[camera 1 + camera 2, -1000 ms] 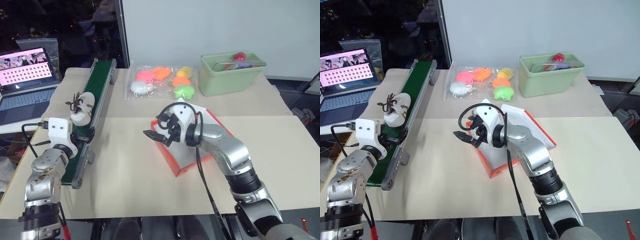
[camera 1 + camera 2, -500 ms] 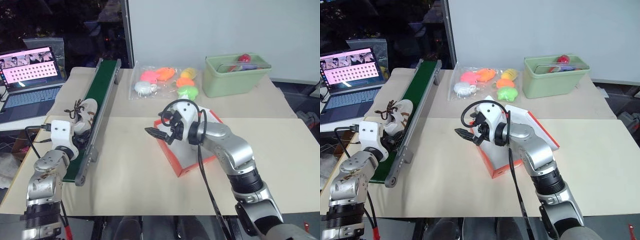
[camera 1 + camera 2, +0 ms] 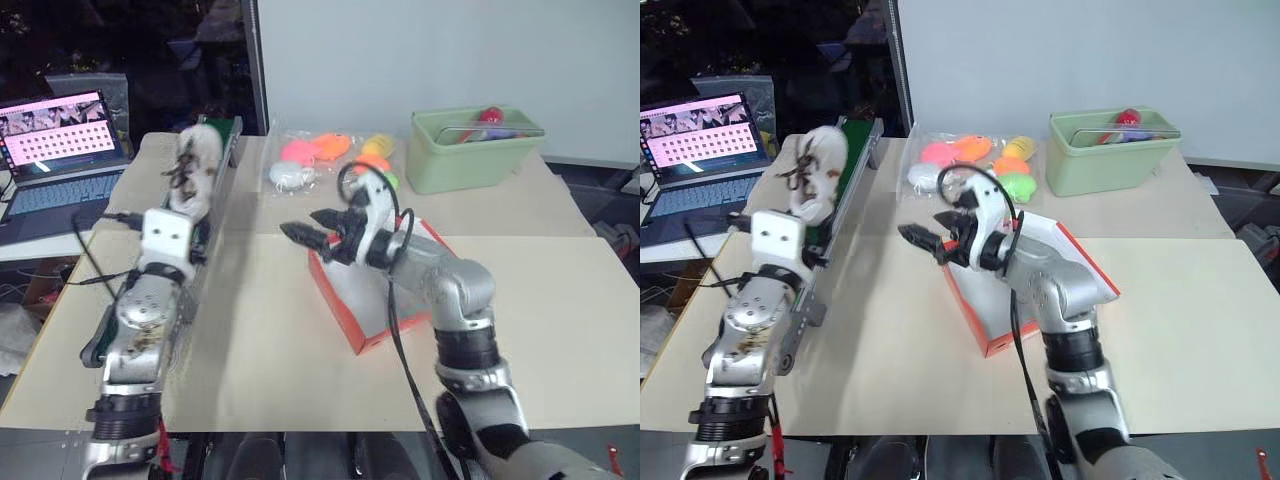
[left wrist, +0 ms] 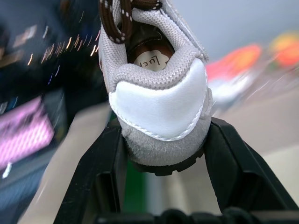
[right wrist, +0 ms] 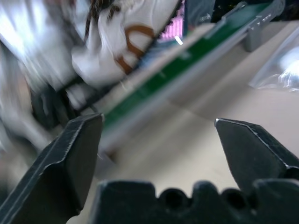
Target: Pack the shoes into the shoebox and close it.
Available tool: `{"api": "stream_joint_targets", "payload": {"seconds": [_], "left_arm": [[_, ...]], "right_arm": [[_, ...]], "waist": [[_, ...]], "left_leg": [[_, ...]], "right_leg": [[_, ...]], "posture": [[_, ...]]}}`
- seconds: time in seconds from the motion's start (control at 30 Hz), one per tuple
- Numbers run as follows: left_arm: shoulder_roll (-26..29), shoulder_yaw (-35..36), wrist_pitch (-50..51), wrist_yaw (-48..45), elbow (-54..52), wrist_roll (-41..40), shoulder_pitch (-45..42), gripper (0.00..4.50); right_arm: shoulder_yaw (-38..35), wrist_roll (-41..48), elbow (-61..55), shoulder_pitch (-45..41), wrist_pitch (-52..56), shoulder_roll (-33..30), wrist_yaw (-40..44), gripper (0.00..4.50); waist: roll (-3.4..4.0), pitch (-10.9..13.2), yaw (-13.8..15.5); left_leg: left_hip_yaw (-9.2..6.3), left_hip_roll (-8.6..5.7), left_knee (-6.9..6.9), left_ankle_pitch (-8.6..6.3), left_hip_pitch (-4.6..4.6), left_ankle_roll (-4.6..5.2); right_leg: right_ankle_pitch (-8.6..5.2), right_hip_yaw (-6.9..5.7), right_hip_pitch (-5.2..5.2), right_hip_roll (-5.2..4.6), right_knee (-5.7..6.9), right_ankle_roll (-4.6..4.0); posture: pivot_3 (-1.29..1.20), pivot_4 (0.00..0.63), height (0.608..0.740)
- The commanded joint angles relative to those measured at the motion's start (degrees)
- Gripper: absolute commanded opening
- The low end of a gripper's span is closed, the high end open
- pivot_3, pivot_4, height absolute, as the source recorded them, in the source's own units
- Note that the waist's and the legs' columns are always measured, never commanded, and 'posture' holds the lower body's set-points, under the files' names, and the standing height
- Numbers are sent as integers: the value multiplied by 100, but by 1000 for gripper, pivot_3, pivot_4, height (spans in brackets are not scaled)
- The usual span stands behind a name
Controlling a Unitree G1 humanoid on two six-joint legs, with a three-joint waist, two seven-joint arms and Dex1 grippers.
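The shoe's heel (image 4: 161,112) is in my left gripper, far from the shoebox, so next my right gripper grabs the shoe's middle (image 3: 822,170) and puts the shoe inside the shoebox on its side.
A white and light-grey shoe (image 3: 192,172) with dark laces hangs heel-down above the green belt, my left gripper (image 3: 190,205) shut on its heel. The left wrist view shows the heel (image 4: 159,93) clamped between both black fingers (image 4: 105,168). The orange-red shoebox (image 3: 335,312) lies open at mid-table, its white inside showing. My right gripper (image 3: 315,230) hovers open over the box's far left corner, pointing toward the shoe. The right wrist view has the shoe (image 5: 117,42) blurred beyond the spread fingers (image 5: 70,154).
A long green conveyor belt (image 3: 218,150) runs along the table's left side. A laptop (image 3: 60,150) sits further left. At the back lie a clear bag of colourful plush toys (image 3: 330,160) and a pale green bin (image 3: 475,150).
My left gripper has shut on the shoe and lifted it off the belt, up and to the right. The right gripper has risen a little and rolled, still open.
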Motion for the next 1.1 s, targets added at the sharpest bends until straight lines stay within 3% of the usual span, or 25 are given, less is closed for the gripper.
{"api": "stream_joint_targets", "payload": {"seconds": [0.03, 0.3, 0.63, 0.73, 0.97, 1.03, 1.1], "left_arm": [[-338, -529, 51, -344, -642, -258, 17, 2104], [-554, -881, 450, -872, -1096, -641, -11, 2104], [-646, -917, 1056, -1113, -1267, -1043, -138, 2104], [-617, -901, 1116, -1137, -1286, -1053, -178, 2058], [-598, -865, 1181, -1157, -1193, -1035, -284, 2058], [-614, -885, 1224, -1156, -1192, -1034, -287, 2058], [-614, -926, 1305, -1170, -1207, -1031, -283, 2058]], "right_arm": [[-1429, 1596, 902, -510, 899, 269, -1020, 4500], [-1546, 2109, 1131, -580, 1067, 301, -1670, 4500], [-1417, 2271, 932, -500, 564, 463, -1794, 4500], [-1351, 2312, 816, -443, 422, 479, -1870, 3837], [-1232, 2587, 623, -428, 339, 520, -1946, 1497], [-1192, 2657, 553, -414, 335, 546, -1964, 1045], [-1166, 2787, 468, -397, 308, 594, -2002, 1045]], "waist": [[0, 0, 22], [3, 2, -147], [3, 2, -152], [4, 2, -156], [4, 2, -154], [4, 3, -153], [4, 3, -151]], "left_leg": [[-1, 0, -1, 0, -1, 0], [-2, -6, -3, 1, -34, 3], [-4, -6, -2, 1, -34, 3], [-4, -6, -2, 1, -34, 3], [-4, -5, -2, 1, -32, 3], [-4, -5, -2, 1, -33, 3], [-4, -6, -2, 1, -34, 3]], "right_leg": [[0, -2, 1, 0, 0, 0], [0, -5, -24, 8, -1, 2], [-2, -4, -21, 13, -10, 5], [-2, -4, -21, 14, -11, 5], [-2, -4, -20, 15, -15, 5], [-2, -4, -20, 15, -15, 5], [-2, -4, -20, 15, -16, 5]], "posture": [[0, 150, 729], [0, 150, 729], [0, 150, 729], [0, 150, 729], [0, 150, 729], [0, 150, 729], [0, 150, 729]]}}
